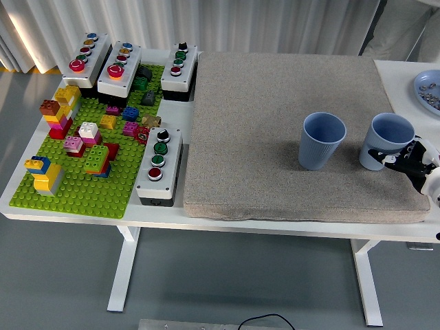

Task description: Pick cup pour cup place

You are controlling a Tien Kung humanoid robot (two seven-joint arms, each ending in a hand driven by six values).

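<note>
Only plain blue shows inside (392,128) the cup at my right gripper (386,142). A thin stream of clear liquid should come out when I pour.
Two ribbed blue cups stand upright on the grey mat (261,137). The left cup (322,140) stands alone near the mat's middle right. The right cup (387,141) is near the mat's right edge. My right hand (407,160) comes in from the right edge and sits low against this cup's lower right side. Its black fingers (395,159) are spread around the cup, reaching across its front. What is inside either cup cannot be seen. My left arm is out of the picture.
A green brick baseplate (82,185) with several coloured bricks fills the table's left. Button boxes (159,165) stand around it. A blue plate (427,89) with small items sits at the far right edge.
</note>
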